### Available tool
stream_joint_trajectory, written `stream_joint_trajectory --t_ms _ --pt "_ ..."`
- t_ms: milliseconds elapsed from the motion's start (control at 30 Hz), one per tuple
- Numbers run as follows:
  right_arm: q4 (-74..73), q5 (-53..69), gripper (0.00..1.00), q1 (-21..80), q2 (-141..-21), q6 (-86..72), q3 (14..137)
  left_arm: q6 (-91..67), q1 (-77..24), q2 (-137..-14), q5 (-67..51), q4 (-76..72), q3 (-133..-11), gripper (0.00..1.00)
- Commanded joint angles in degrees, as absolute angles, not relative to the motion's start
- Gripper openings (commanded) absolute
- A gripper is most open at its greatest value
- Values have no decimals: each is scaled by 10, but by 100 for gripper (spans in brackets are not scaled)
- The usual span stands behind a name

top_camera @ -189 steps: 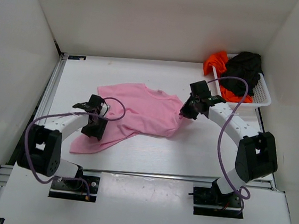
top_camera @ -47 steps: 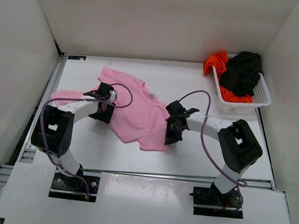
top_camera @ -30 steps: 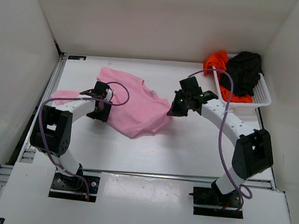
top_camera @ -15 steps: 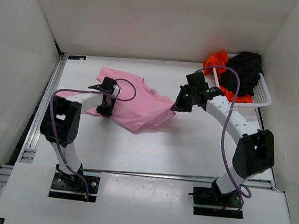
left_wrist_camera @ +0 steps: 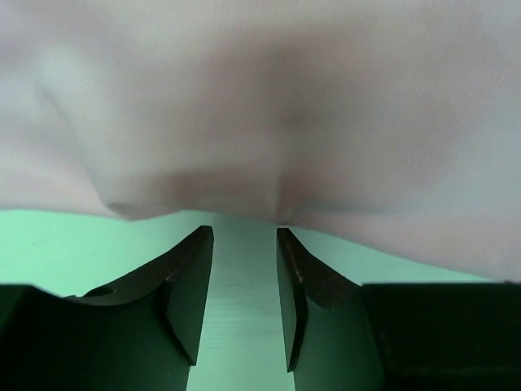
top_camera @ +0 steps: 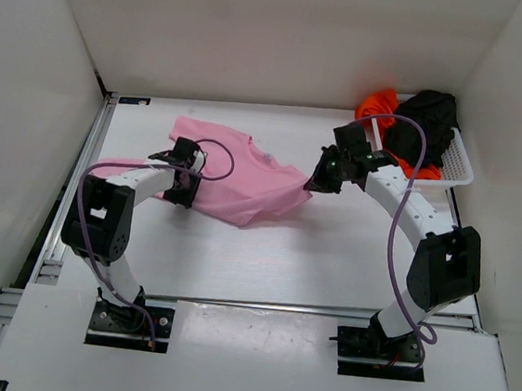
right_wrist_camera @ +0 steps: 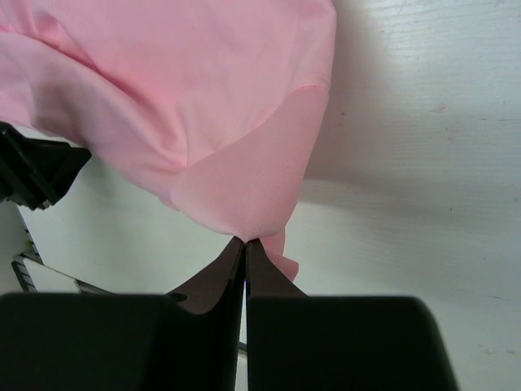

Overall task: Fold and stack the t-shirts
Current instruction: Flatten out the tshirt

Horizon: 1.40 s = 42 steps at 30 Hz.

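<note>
The pink t-shirt's end [top_camera: 113,167] is lying crumpled beyond my left gripper, so my right gripper should drag the t-shirt toward the basket [top_camera: 457,165] before my left gripper grabs that end.
The light pink t-shirt [top_camera: 244,180] lies crumpled across the back left of the table. My right gripper [top_camera: 316,185] is shut on its right corner, and the right wrist view shows the pink t-shirt [right_wrist_camera: 179,90] pinched at the tips of my right gripper [right_wrist_camera: 245,241] and lifted off the table. My left gripper [top_camera: 185,188] rests at the shirt's left part. In the left wrist view my left gripper [left_wrist_camera: 244,236] is open with nothing between the fingers, and the pink t-shirt [left_wrist_camera: 260,106] hangs just beyond the tips. The black t-shirt [top_camera: 425,119] and orange-red t-shirt [top_camera: 378,105] sit in the basket.
A white mesh basket [top_camera: 460,165] stands at the back right corner against the wall. White walls close in the table on the left, back and right. A metal rail [top_camera: 74,195] runs along the table's left edge.
My right gripper has lifted the pink shirt's right corner a little higher and slightly to the right. My left gripper has stayed by the shirt's left part.
</note>
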State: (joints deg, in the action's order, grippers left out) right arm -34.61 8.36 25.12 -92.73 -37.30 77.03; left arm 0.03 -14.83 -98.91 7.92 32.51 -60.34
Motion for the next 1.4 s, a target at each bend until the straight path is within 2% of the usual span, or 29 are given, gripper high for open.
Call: stream_joint_trajectory --t_ms 0,200,400,600,667,700,767,800,833,967,1200,1367 --pt "-349 94 0 245 -918 -366 775 0 -149 -947 79 323 -590 48" --pt "-349 94 0 239 -918 -366 775 0 -135 -1003 86 323 -614 46" --pt "-349 105 0 239 -907 -366 775 0 -135 -1046 75 323 -674 61" --pt "-349 127 0 239 -897 -366 775 0 -135 -1066 60 323 -706 61" --pt "-349 133 0 239 -890 -366 780 0 -135 -1073 60 323 -711 57" --pt "-349 133 0 239 -884 -366 780 0 -135 -1079 60 323 -717 47" --pt "-355 139 0 239 -879 -366 798 0 -135 -1087 60 317 -722 36" --pt "-355 139 0 239 -879 -366 816 0 -135 -1096 60 317 -737 21" --pt "-372 139 0 239 -873 -360 829 0 -135 -1096 60 317 -737 11" --pt "-412 119 0 239 -867 -346 935 0 -129 -1085 66 317 -737 10" --pt "-406 122 0 246 -848 -316 1158 0 -85 -914 49 317 -666 10" --pt "-367 133 0 260 -821 -341 1158 0 -51 -839 62 333 -649 10"
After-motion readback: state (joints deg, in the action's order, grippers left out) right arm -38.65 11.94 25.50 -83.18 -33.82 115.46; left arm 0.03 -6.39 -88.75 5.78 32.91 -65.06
